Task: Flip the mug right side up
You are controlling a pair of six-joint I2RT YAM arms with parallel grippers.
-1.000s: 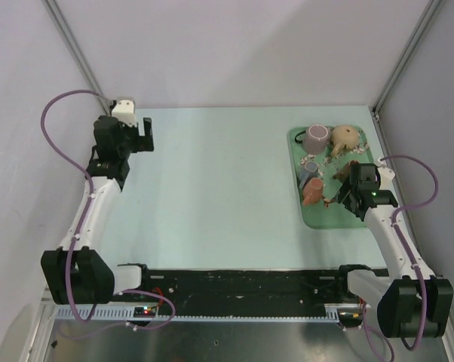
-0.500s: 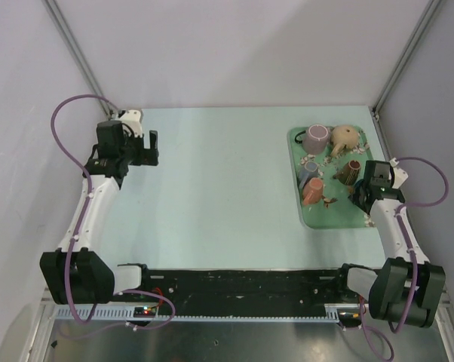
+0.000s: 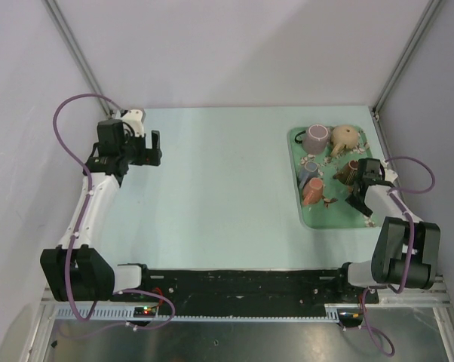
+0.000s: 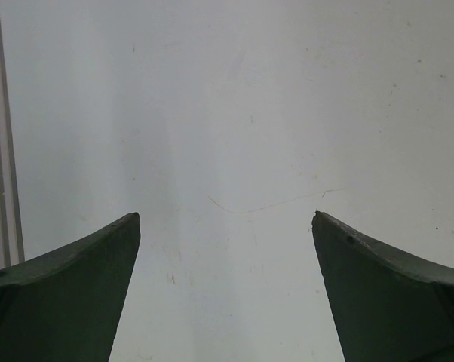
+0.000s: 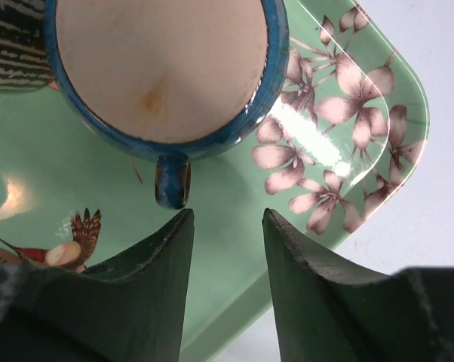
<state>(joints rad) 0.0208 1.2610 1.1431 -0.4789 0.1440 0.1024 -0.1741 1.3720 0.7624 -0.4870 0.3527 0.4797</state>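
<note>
I should open my right gripper's narrow fingers wider and shift until they are on both sides of the mug's handle (image 5: 172,182), because they now face the green tray's bottom next to the blue mug (image 5: 225,215).
In the right wrist view a blue mug (image 5: 163,68) stands on the green flowered tray (image 5: 227,173), showing a flat beige round face ringed in blue, so it looks base up. Its handle (image 5: 173,185) points at me, just past my left fingertip. My right gripper (image 5: 227,213) is open with a narrow gap and only tray floor between its jaws. In the top view this gripper (image 3: 360,197) hangs over the tray's right side and its wrist hides the mug. My left gripper (image 4: 225,215) is wide open over bare table, far left (image 3: 153,147).
On the tray (image 3: 317,219) are a purple mug (image 3: 316,138), a tan teapot (image 3: 346,136), a brown striped cup (image 3: 349,173), a small blue-grey cup (image 3: 311,165) and an orange cup on its side (image 3: 312,191). The tray's rim and the right wall are close.
The right gripper's jaws have narrowed and its arm has folded in, wrist shifting over the tray's right side. The left gripper drifted slightly right.
</note>
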